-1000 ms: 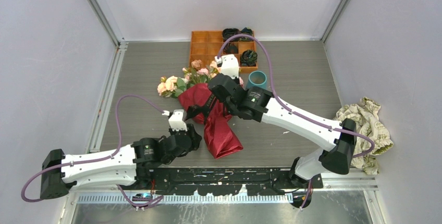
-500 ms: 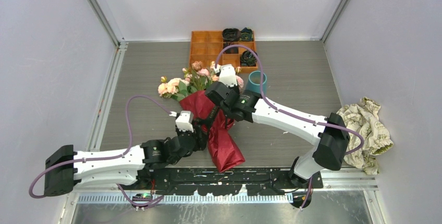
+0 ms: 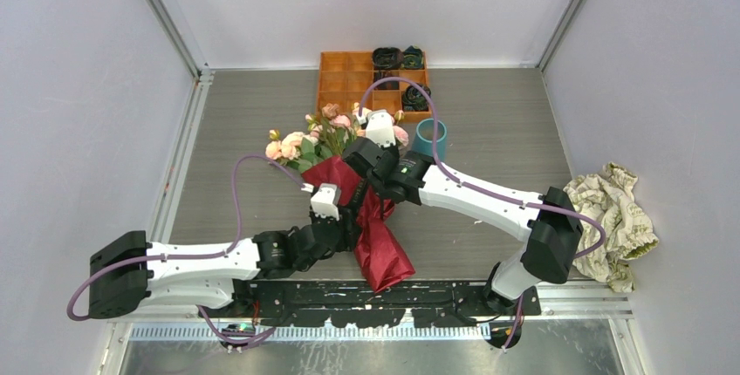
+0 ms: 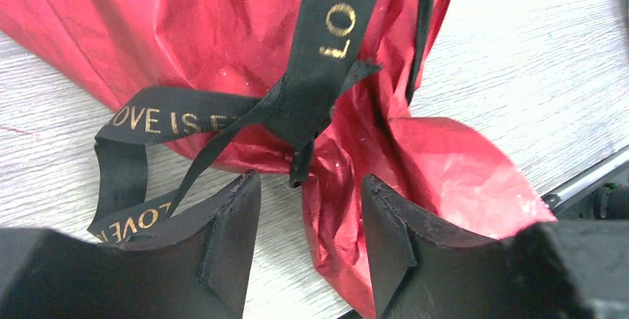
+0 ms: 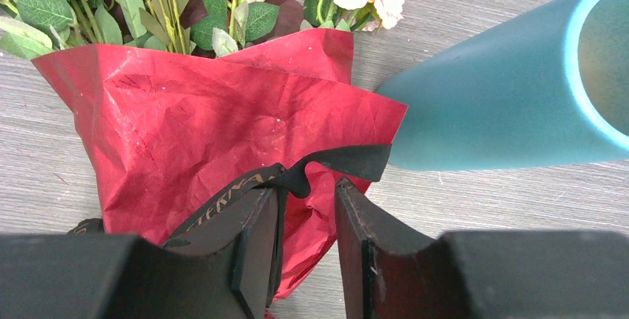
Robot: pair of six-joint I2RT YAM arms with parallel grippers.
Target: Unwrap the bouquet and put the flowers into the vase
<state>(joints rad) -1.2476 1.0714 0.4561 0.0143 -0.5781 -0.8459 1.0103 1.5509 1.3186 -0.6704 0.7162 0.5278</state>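
The ribbon is going around the red paper's waist (image 4: 308,130) and the bouquet is lying free. My left gripper should hold one part of the ribbon while my right gripper pulls another part to the right.
The bouquet lies on the table, its crinkled red paper (image 3: 371,235) tied with a black ribbon (image 4: 304,104) lettered in gold. The flowers (image 3: 307,138), pink and peach with green leaves, stick out of the far end. To the right of the blooms stands the teal vase (image 3: 430,137). My left gripper (image 4: 310,185) is open just before the ribbon knot, with a fold of red paper and a ribbon tail between its fingers. Over the paper's upper part, my right gripper (image 5: 305,196) is open a little. A ribbon strand (image 5: 348,159) drapes over its left finger and hangs loose in the gap.
An orange compartment tray (image 3: 345,74) holding dark coiled items sits at the back. A crumpled beige cloth (image 3: 615,214) lies at the right edge. In the right wrist view the vase (image 5: 504,104) stands close to the right of the paper (image 5: 185,119).
The left arm has reached forward and right, up to the ribbon knot. My right gripper has widened, and the bouquet's tail has swung slightly toward the near edge.
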